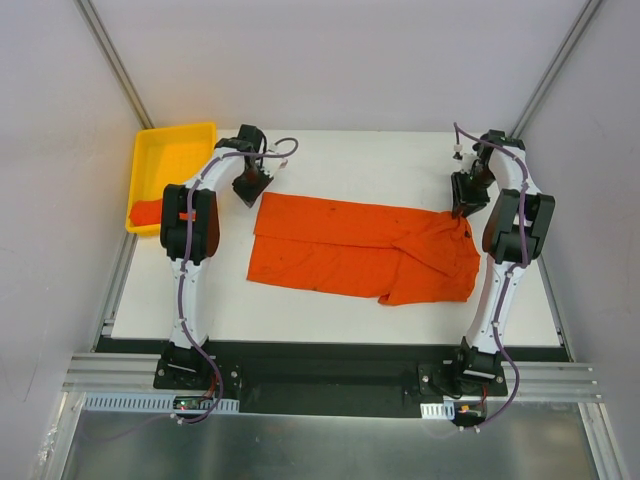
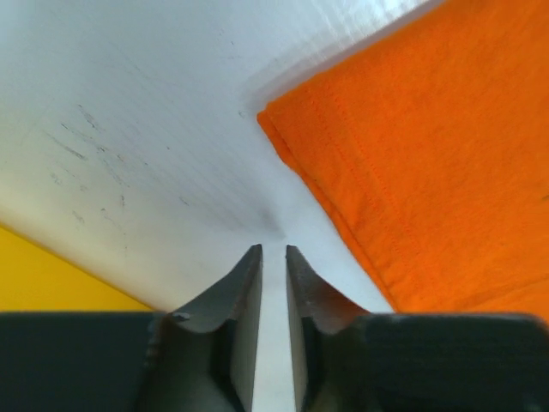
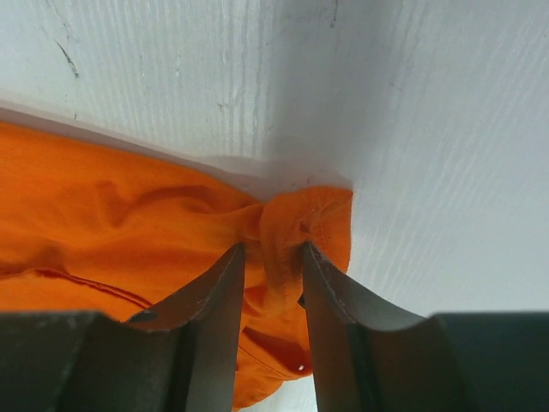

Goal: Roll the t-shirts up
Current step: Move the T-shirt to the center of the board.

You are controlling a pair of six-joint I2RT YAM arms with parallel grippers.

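My right gripper should pinch the bunched edge and pull it tight next, because the t-shirt's far edge bunches (image 3: pixel 296 210) at my right gripper; my left gripper is still empty beside the t-shirt's opposite corner (image 1: pixel 267 197).
An orange t-shirt (image 1: pixel 360 250) lies folded lengthwise into a long strip across the white table. My right gripper (image 1: pixel 466 208) sits at its far right corner. In the right wrist view the right gripper (image 3: pixel 270 249) is open around a bunched fold of the t-shirt (image 3: pixel 129 232). My left gripper (image 1: pixel 250 188) is just beyond the shirt's far left corner. In the left wrist view the left gripper (image 2: pixel 273 249) has its jaws nearly together with only bare table between them, and the shirt's corner (image 2: pixel 412 172) lies to its right, not touched. A second orange t-shirt (image 1: pixel 148 212) lies in the tray.
A yellow plastic tray (image 1: pixel 175 155) stands at the table's far left corner, close to the left arm; its edge shows in the left wrist view (image 2: pixel 51 279). White walls enclose the table (image 1: pixel 350 160) at the back and sides.
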